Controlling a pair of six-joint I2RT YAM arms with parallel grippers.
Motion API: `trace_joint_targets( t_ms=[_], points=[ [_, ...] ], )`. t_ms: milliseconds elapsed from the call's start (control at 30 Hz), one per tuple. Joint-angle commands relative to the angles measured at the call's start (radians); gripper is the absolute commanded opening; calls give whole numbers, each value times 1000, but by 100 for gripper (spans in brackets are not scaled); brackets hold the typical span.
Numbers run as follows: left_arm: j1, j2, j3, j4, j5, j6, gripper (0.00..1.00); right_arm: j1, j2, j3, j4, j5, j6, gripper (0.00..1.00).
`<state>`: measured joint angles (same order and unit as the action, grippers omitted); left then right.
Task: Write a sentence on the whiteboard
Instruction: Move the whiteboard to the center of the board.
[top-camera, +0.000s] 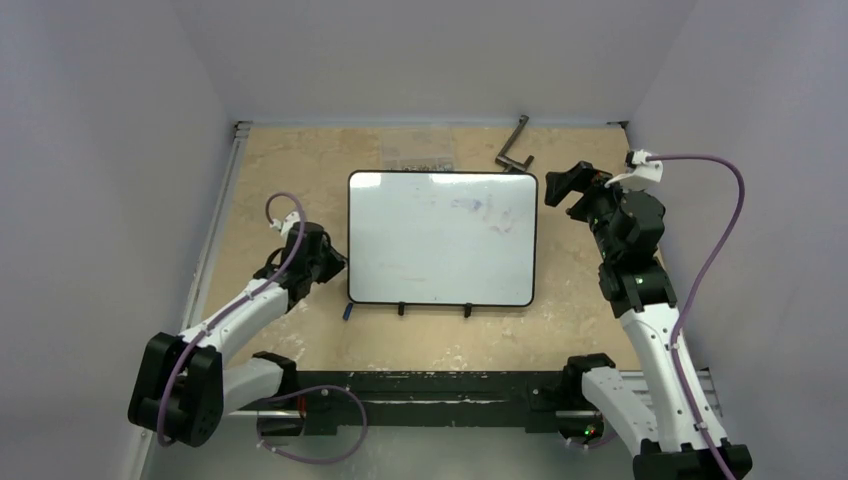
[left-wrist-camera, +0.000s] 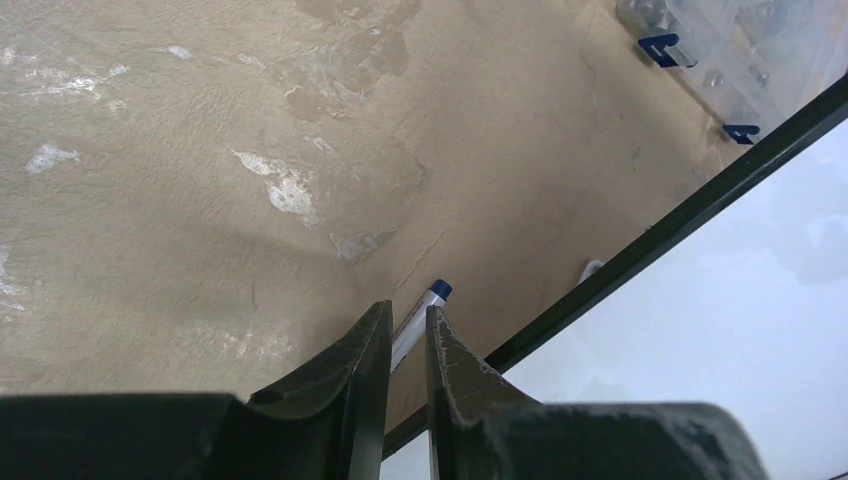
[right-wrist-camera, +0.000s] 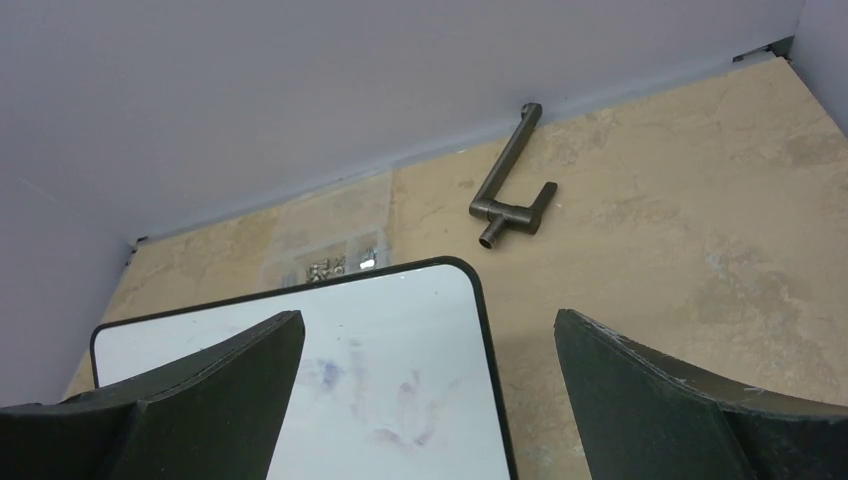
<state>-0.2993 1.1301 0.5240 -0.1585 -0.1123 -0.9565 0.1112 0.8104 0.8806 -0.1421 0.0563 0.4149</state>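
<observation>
The whiteboard's frame (top-camera: 350, 287) sticks out over the white marker, so my left gripper should gently push the whiteboard out of the way, then move back and grab the marker by its blue cap (top-camera: 347, 312).
The whiteboard (top-camera: 440, 240) lies flat mid-table, glossy white with a thin black frame and two black clips (top-camera: 401, 308) on its near edge. The sentence is out of view; only a faint purple smudge (top-camera: 485, 210) (right-wrist-camera: 400, 400) marks the board. My left gripper (top-camera: 325, 262) (left-wrist-camera: 408, 312) is just off the board's left edge, slightly open and empty above a white marker (left-wrist-camera: 425, 305) whose blue end pokes out past the fingertips, over the bare table beside the frame (left-wrist-camera: 640, 250). My right gripper (top-camera: 562, 185) (right-wrist-camera: 428, 318) hangs wide open above the board's far right corner (right-wrist-camera: 470, 275), holding nothing.
A dark metal crank handle (top-camera: 515, 145) (right-wrist-camera: 510, 185) lies behind the board's far right corner. A clear plastic box (top-camera: 420, 152) (left-wrist-camera: 740, 50) (right-wrist-camera: 330, 255) sits against the board's far edge. A small blue piece (top-camera: 347, 312) lies by the board's near left corner. Walls close in three sides.
</observation>
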Motion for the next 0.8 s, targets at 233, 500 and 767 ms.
trace_joint_targets(
  t_ms=[233,500,767],
  points=[
    [-123,58,-11,103,-45,-15,17,1,-29,-12,25,-23,7,99],
    [-198,111,17,121,-75,-19,15,1,-27,-11,9,-28,13,99],
    [-210,49,43,-55,-175,25,21,1,-37,-9,-7,-28,8,99]
  ],
)
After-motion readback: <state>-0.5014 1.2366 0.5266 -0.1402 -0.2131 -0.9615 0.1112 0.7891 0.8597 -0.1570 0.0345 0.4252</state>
